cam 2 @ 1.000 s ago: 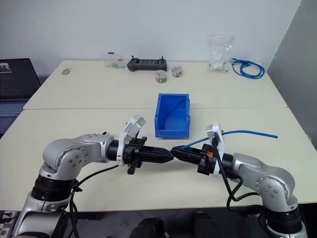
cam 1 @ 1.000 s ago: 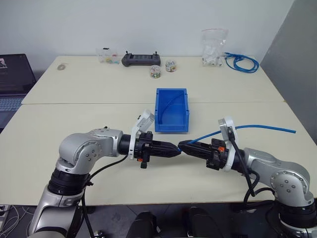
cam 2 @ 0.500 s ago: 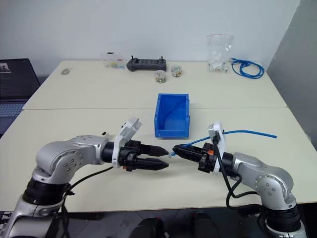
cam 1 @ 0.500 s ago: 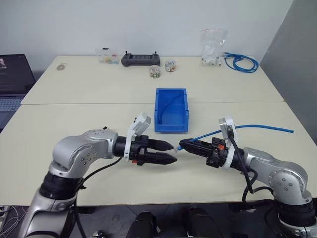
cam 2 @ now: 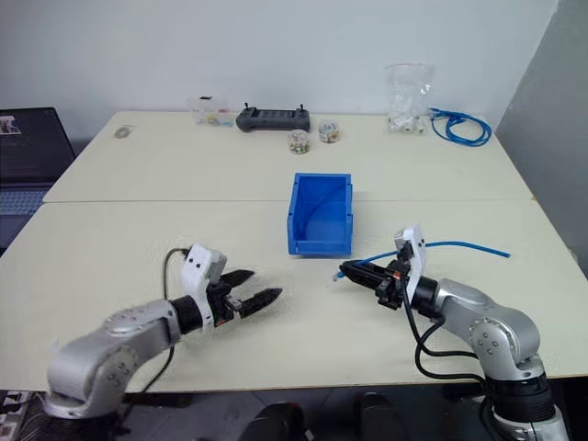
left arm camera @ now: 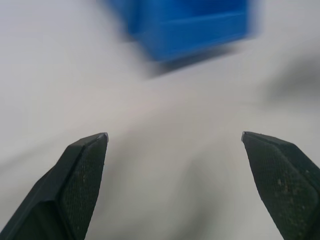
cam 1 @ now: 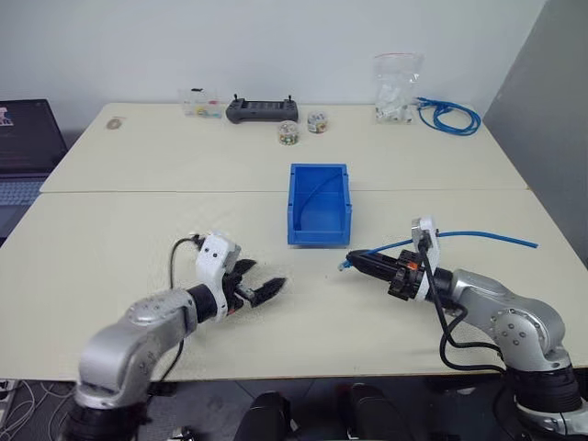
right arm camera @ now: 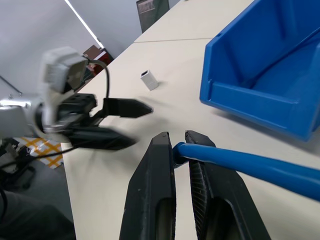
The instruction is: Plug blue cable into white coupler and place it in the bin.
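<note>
The robot should expect the blue cable's tail (cam 1: 489, 236) to stick out over the bin's rim when it places the tail inside, since the tail runs nearly straight and is longer than the bin (cam 1: 320, 207).
My left gripper (cam 1: 265, 280) hangs open and empty just above the table, left of the bin; its two fingers (left arm camera: 82, 170) stand wide apart. The right gripper (cam 1: 352, 261) is shut on the end of the blue cable (cam 1: 478, 236), which trails off to the right above the table. The cable (right arm camera: 240, 162) sits pinched between the right fingertips (right arm camera: 165, 142). The white coupler (right arm camera: 149, 80) lies loose on the table beyond the left gripper (right arm camera: 125, 122). The blue bin (cam 1: 317, 236) stands ahead, between both grippers.
A thin blue strand lies inside the bin. Along the far edge are a black controller (cam 1: 262, 110), small jars (cam 1: 288, 132), a clear bag of white parts (cam 1: 397, 90) and a coiled blue cable (cam 1: 448, 116). A laptop (cam 1: 23, 152) sits at the far left.
The left gripper has opened, pulled away from the right gripper and swung left and down toward the table. The right gripper keeps the cable end and has shifted slightly forward.
</note>
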